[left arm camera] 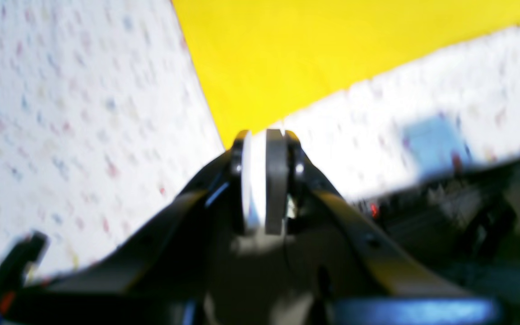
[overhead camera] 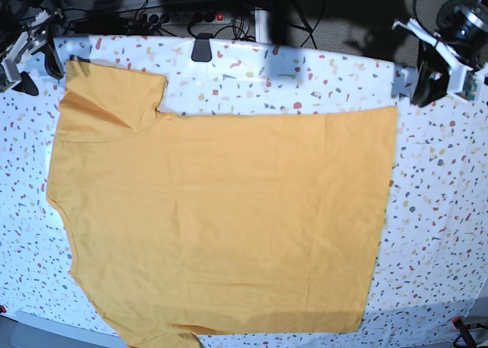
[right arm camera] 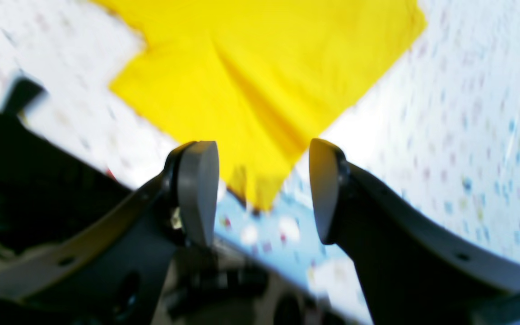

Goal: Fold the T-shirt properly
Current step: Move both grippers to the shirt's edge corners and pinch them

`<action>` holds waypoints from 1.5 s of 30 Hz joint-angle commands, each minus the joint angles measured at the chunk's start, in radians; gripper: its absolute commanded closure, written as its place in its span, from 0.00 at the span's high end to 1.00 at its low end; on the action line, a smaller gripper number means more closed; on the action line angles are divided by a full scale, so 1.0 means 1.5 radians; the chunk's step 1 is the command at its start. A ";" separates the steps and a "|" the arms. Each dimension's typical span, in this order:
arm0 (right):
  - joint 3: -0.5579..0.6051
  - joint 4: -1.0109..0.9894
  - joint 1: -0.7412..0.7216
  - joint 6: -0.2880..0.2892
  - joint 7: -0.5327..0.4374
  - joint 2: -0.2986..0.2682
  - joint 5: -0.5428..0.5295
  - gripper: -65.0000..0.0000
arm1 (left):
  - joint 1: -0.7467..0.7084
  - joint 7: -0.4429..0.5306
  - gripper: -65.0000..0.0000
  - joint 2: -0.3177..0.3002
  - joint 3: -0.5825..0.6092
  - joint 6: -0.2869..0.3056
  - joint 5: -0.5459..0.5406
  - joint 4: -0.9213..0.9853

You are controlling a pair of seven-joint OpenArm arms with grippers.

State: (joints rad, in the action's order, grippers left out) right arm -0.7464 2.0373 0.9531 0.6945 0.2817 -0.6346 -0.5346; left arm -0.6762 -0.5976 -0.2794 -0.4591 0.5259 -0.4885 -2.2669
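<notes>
The robot's left gripper is closed and empty short of the T-shirt's hem corner [overhead camera: 393, 110], so it should move down and outward, open around that corner [overhead camera: 391, 113] and take hold of it before the fold.
The orange-yellow T-shirt [overhead camera: 229, 211] lies spread flat on the speckled table [overhead camera: 442, 211], with one sleeve at the left of the base view. My right gripper [overhead camera: 38, 73] hovers open by that sleeve's near corner. In the right wrist view the gripper [right arm camera: 260, 189] is part open and the shirt's [right arm camera: 260, 81] corner points between the fingers. My left gripper [overhead camera: 421, 88] is at the right of the base view, just short of the shirt's near corner on that side. In the left wrist view it [left arm camera: 264, 135] is open just a narrow gap, with the shirt's [left arm camera: 287, 54] corner right at its tips; I see no cloth between the pads.
A black clip [overhead camera: 202, 49] sits on the table's near edge. Cables and a power strip [overhead camera: 191, 16] lie on my side of the table. The table's far edge runs along the bottom of the base view.
</notes>
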 commanded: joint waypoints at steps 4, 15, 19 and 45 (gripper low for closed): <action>-0.009 0.032 0.004 0.002 -0.039 -0.009 0.005 0.49 | 0.050 0.067 0.10 -0.005 -0.003 0.005 -0.024 -0.011; -0.009 0.090 0.004 0.002 -0.038 -0.009 0.299 0.49 | 0.076 0.061 0.39 -0.101 0.016 0.036 0.052 -0.011; -0.009 0.092 0.004 0.002 -0.040 -0.009 0.375 0.49 | 0.076 0.068 0.39 -0.176 0.087 0.035 0.133 -0.011; -0.008 0.092 0.004 0.002 -0.154 -0.010 0.401 0.59 | 0.135 0.293 0.39 -0.237 0.329 -0.144 0.624 0.261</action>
State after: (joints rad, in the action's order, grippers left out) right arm -0.7464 2.1620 0.9531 0.7021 0.0692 -0.6376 0.0753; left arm -0.4767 -0.1799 -0.6197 0.0414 0.3206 0.4492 -1.8595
